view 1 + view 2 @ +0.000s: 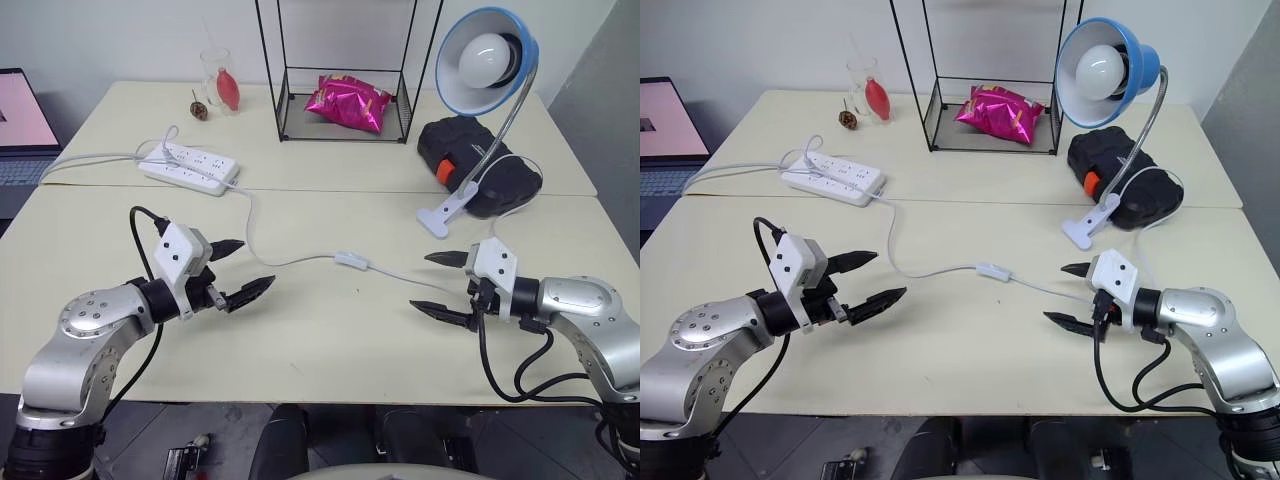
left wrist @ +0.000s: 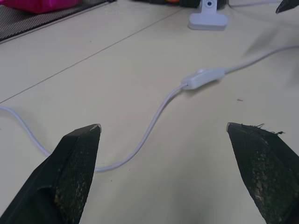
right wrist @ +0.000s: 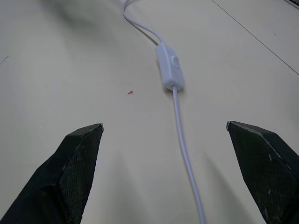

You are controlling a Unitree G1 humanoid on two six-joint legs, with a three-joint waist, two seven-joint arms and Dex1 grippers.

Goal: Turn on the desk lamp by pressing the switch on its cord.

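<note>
The white cord lies in a slack curve [image 1: 256, 255]. The switch [image 1: 351, 260] should come up freely when I lift it, while the desk lamp stays where it is.
The desk lamp [image 1: 487, 60] with its light-blue shade and white bulb stands at the back right, its bulb unlit, on a white clip base [image 1: 445, 212]. Its thin white cord [image 1: 290, 260] runs across the near table to the small white switch [image 1: 351, 261], which lies flat between my two arms. My left gripper [image 1: 243, 270] hovers to the left of the switch, open and empty. My right gripper [image 1: 437, 284] hovers to its right, open and empty. The switch [image 3: 170, 65] lies ahead of the right fingers, and the switch [image 2: 203, 76] also lies ahead of the left ones.
A white power strip [image 1: 189, 167] lies at the back left. A black wire frame [image 1: 345, 70] holds a pink snack bag [image 1: 347, 102]. A black case [image 1: 480, 160] sits beside the lamp. A glass [image 1: 221, 80] stands far left, a laptop [image 1: 20, 125] off the table's left.
</note>
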